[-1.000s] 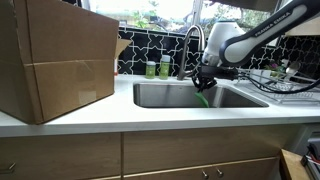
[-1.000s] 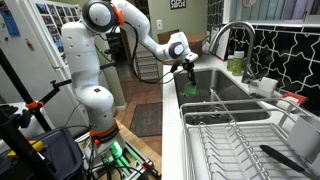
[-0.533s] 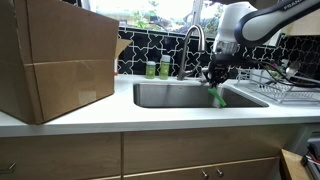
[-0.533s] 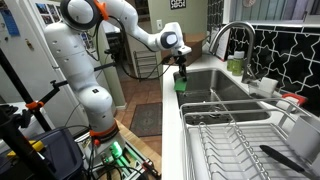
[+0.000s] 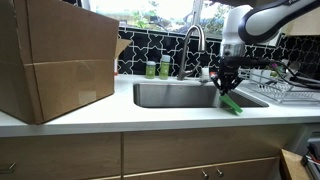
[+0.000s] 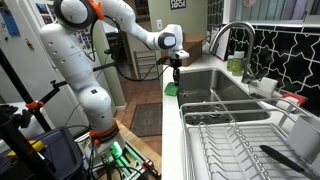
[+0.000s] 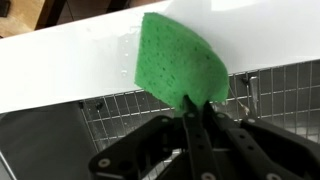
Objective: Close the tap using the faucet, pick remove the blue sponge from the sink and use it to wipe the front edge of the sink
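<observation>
My gripper should lay the green sponge flat and grip it from above before wiping, because the sponge slants down from my gripper onto the front edge.
The sponge is green, not blue. My gripper is shut on its near edge, and the sponge hangs out over the white front edge of the sink counter. In both exterior views the gripper holds the sponge at the front edge of the steel sink, toward the dish rack side. The faucet stands behind the sink; no water shows running.
A large cardboard box stands on the counter beside the sink. Two green bottles stand by the faucet. A dish rack sits on the other side. A wire grid lines the sink bottom.
The gripper has carried the sponge up out of the sink basin and forward to the front edge of the counter, toward the dish rack side.
</observation>
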Available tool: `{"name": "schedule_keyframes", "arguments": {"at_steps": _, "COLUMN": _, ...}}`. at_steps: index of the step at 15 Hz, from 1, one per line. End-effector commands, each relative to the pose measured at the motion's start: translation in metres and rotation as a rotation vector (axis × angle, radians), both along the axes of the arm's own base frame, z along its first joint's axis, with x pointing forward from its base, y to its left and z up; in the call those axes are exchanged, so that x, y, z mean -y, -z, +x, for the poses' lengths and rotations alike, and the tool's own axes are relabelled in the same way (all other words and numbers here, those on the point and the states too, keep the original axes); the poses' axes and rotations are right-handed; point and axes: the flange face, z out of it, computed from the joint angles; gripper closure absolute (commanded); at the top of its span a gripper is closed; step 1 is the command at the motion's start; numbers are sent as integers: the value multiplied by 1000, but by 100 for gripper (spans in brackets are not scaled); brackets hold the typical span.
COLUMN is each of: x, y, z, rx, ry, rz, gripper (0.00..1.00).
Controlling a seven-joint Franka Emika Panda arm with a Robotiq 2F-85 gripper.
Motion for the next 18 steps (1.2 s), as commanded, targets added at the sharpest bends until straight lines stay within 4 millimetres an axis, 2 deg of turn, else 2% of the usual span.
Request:
{"name": "schedule_keyframes", "arguments": {"at_steps": 1, "x": 2, "y": 11, "z": -13, "rx": -35, "ry": 12, "rz": 34, "gripper": 89}}
{"name": "schedule_keyframes", "arguments": {"at_steps": 2, "x": 2, "y": 12, "z": -14, "rx": -41, "ry": 17, "rz": 31, "gripper": 88}}
{"name": "schedule_keyframes", "arguments": {"at_steps": 3, "x": 2, "y": 14, "z": -15, "rx": -45, "ry": 23, "rz": 29, "gripper": 81}}
{"name": "schedule_keyframes", "arguments": {"at_steps": 4, "x": 3, "y": 15, "z": -15, "rx": -51, "ry": 26, "rz": 27, "gripper": 84}}
{"name": "schedule_keyframes", "arguments": {"at_steps": 5, "x": 4, "y": 16, "z": -16, "rx": -52, "ry": 27, "rz": 29, "gripper": 79}}
{"name": "schedule_keyframes", "arguments": {"at_steps": 6, "x": 5, "y": 17, "z": -16, "rx": -52, "ry": 29, "rz": 28, "gripper": 59}}
{"name": "schedule_keyframes", "arguments": {"at_steps": 7, "x": 6, "y": 17, "z": -17, "rx": -51, "ry": 36, "rz": 22, "gripper": 57}}
{"name": "schedule_keyframes", "arguments": {"at_steps": 8, "x": 7, "y": 16, "z": -17, "rx": -47, "ry": 39, "rz": 22, "gripper": 51}}
{"name": "schedule_keyframes", "arguments": {"at_steps": 14, "x": 13, "y": 12, "z": -18, "rx": -27, "ry": 67, "rz": 4, "gripper": 5}}
{"name": "schedule_keyframes", "arguments": {"at_steps": 16, "x": 13, "y": 10, "z": -17, "rx": -14, "ry": 54, "rz": -1, "gripper": 0}}
{"name": "schedule_keyframes", "arguments": {"at_steps": 18, "x": 9, "y": 9, "z": -20, "rx": -5, "ry": -18, "rz": -13, "gripper": 0}}
